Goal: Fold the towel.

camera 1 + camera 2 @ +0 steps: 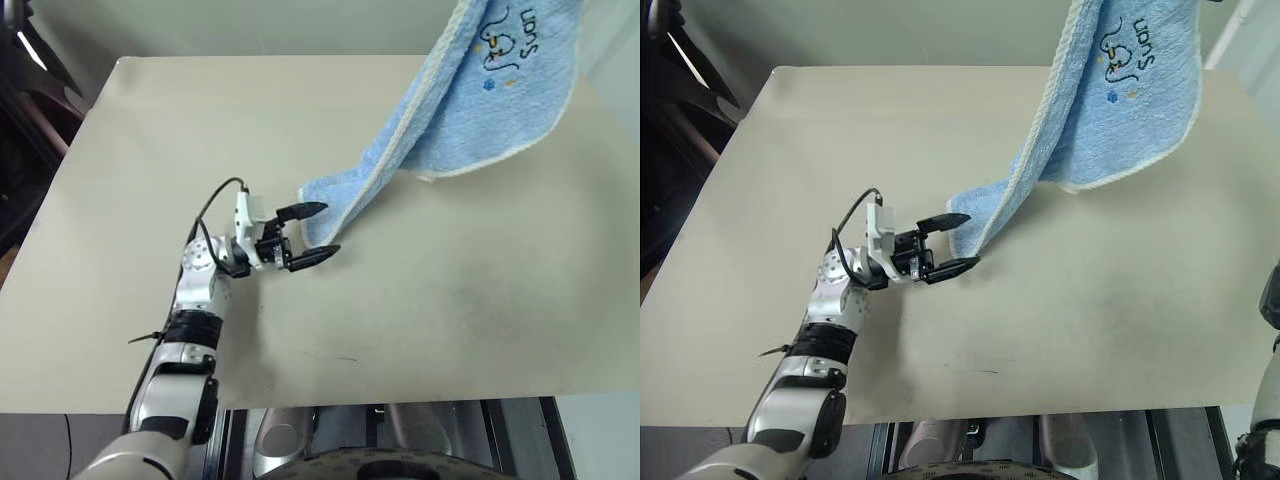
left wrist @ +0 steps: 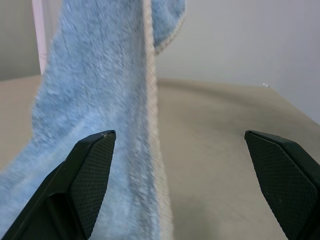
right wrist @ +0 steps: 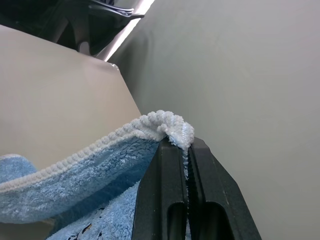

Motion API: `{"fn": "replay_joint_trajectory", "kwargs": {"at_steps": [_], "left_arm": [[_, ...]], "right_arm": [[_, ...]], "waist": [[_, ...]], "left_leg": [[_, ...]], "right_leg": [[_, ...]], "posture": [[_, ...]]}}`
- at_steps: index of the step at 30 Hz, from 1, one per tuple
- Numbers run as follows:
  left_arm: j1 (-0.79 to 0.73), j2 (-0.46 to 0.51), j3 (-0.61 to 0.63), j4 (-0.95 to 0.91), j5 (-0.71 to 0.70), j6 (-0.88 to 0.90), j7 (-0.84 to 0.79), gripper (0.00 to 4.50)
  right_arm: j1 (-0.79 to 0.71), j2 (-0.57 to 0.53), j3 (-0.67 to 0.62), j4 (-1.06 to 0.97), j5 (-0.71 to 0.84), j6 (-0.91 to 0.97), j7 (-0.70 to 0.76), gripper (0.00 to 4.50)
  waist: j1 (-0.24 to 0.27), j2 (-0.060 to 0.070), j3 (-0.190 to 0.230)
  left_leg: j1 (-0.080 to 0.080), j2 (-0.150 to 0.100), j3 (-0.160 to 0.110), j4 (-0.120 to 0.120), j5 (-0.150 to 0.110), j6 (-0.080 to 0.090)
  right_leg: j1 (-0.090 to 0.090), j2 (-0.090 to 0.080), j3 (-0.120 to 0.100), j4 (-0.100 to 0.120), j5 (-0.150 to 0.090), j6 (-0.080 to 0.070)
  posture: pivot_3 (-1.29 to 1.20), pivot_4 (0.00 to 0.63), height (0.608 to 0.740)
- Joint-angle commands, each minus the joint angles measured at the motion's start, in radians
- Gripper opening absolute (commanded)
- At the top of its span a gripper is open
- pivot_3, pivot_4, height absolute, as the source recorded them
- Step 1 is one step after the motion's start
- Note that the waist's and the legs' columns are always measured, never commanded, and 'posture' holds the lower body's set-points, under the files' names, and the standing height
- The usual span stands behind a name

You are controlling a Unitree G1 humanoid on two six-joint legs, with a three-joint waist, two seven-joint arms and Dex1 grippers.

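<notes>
The towel (image 1: 490,110) will draw straight along the cream edging (image 1: 402,125) and hang below when the robot pulls, because that edging runs unbroken from the towel's trailing corner upward.
The light-blue towel (image 1: 480,95) with cream edging and black marks hangs from the upper right, and its lowest corner (image 1: 325,192) trails on the beige table (image 1: 150,150). Low in the right wrist view my right gripper (image 3: 187,150) is shut on the towel's cream top edge (image 3: 165,122). My left gripper (image 1: 317,232) is open, level and just above the table, right at the trailing corner. In the left wrist view the hanging towel (image 2: 100,100) stands between and beyond the open fingers (image 2: 92,165), closer to one finger. Nothing is gripped by the left.
The table's near edge (image 1: 400,400) runs across the bottom with robot hardware below it. Dark furniture (image 1: 25,90) stands off the table's left side. A pale wall lies behind the table.
</notes>
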Motion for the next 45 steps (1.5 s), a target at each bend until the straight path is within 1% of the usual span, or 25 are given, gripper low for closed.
{"fn": "replay_joint_trajectory", "kwargs": {"at_steps": [1,7,10,13,18,25,27,31,32,34,38,44,45], "left_arm": [[-0.003,-0.026,-0.005,-0.015,0.023,-0.036,0.034,4.50],[-0.014,-0.070,-0.010,0.054,0.101,-0.121,0.126,4.50],[-0.018,-0.074,-0.024,0.090,0.155,-0.158,0.180,4.50],[-0.022,-0.075,-0.028,0.106,0.168,-0.177,0.194,4.50],[-0.031,-0.052,-0.027,0.186,0.234,-0.254,0.260,4.50],[-0.065,-0.019,-0.035,0.260,0.326,-0.282,0.393,4.50],[-0.070,-0.011,-0.034,0.275,0.333,-0.292,0.403,4.50],[-0.067,0.015,-0.025,0.273,0.310,-0.292,0.372,4.50],[-0.067,0.022,-0.022,0.274,0.304,-0.290,0.368,4.11],[-0.066,0.043,-0.017,0.279,0.301,-0.286,0.367,3.62],[-0.065,0.069,-0.029,0.313,0.319,-0.322,0.362,2.17],[-0.060,0.055,-0.030,0.300,0.287,-0.318,0.330,0.02],[-0.059,0.058,-0.027,0.300,0.282,-0.318,0.323,0.02]], "right_arm": [[-0.041,-0.002,-0.021,-0.006,-0.004,-0.008,-0.017,0.03],[-0.057,0.003,-0.023,-0.017,0.002,0.023,-0.026,0.03],[-0.056,0.001,-0.025,-0.032,0.004,0.036,-0.029,0.03],[-0.056,0.001,-0.026,-0.037,0.004,0.042,-0.030,0.03],[-0.061,-0.003,-0.027,-0.043,0.000,0.055,-0.036,0.03],[-0.060,-0.002,-0.031,-0.051,0.005,0.063,-0.043,0.03],[-0.060,-0.001,-0.032,-0.051,0.006,0.065,-0.045,0.03],[-0.063,0.000,-0.033,-0.051,0.009,0.070,-0.045,0.03],[-0.064,0.000,-0.033,-0.051,0.010,0.072,-0.045,0.00],[-0.069,-0.002,-0.036,-0.046,0.012,0.075,-0.046,0.00],[-0.071,0.000,-0.037,-0.036,0.009,0.068,-0.047,0.00],[-0.069,0.001,-0.035,-0.030,0.009,0.058,-0.044,0.00],[-0.069,0.001,-0.034,-0.028,0.008,0.056,-0.043,0.00]], "waist": [[0.000,0.000,0.000],[-0.001,0.000,0.000],[-0.001,0.000,0.000],[-0.001,0.000,0.000],[-0.001,0.000,0.000],[-0.002,0.000,0.000],[-0.002,0.000,0.000],[-0.008,0.000,0.000],[-0.011,0.000,0.000],[-0.014,0.000,0.000],[-0.015,0.000,0.000],[-0.015,0.000,0.000],[-0.015,0.000,0.000]], "left_leg": [[0.000,0.000,0.000,0.000,0.000,0.000],[0.000,0.000,0.000,0.000,0.000,0.000],[0.000,0.000,0.000,0.000,0.000,0.000],[0.000,0.000,0.000,0.000,0.000,0.000],[0.000,0.000,0.000,0.000,0.000,0.000],[0.002,0.000,0.000,0.000,0.000,0.000],[0.002,0.000,0.000,0.000,0.000,0.000],[0.003,0.000,0.000,-0.001,0.000,0.000],[0.003,0.000,0.000,-0.001,0.000,0.000],[0.003,0.000,0.000,-0.001,0.000,0.000],[0.005,0.001,-0.001,-0.001,0.000,-0.001],[0.006,0.001,-0.001,-0.002,0.000,-0.001],[0.006,0.001,-0.001,-0.002,0.000,-0.001]], "right_leg": [[0.000,0.000,0.000,0.000,0.000,0.000],[0.000,0.000,0.000,0.000,0.000,0.000],[0.000,0.000,0.000,0.000,0.000,0.000],[0.000,0.000,0.000,0.000,0.000,0.000],[0.000,0.000,0.000,0.000,0.000,0.000],[0.001,0.001,0.000,0.001,0.001,-0.002],[0.001,0.001,0.000,0.000,0.001,-0.004],[0.002,0.001,0.000,0.000,0.002,-0.008],[0.002,0.002,0.000,0.000,0.002,-0.008],[0.002,0.002,0.001,0.000,0.003,-0.009],[0.002,0.003,0.001,0.001,0.004,-0.010],[0.003,0.003,0.001,0.000,0.004,-0.010],[0.003,0.003,0.001,0.000,0.004,-0.010]], "posture": [[0.00,0.150,0.733],[0.00,0.150,0.733],[0.00,0.150,0.733],[0.00,0.150,0.733],[0.00,0.150,0.733],[0.00,0.150,0.733],[0.00,0.150,0.733],[0.00,0.150,0.733],[0.00,0.150,0.733],[0.00,0.150,0.733],[0.00,0.150,0.733],[0.00,0.150,0.733],[0.00,0.150,0.733]]}}
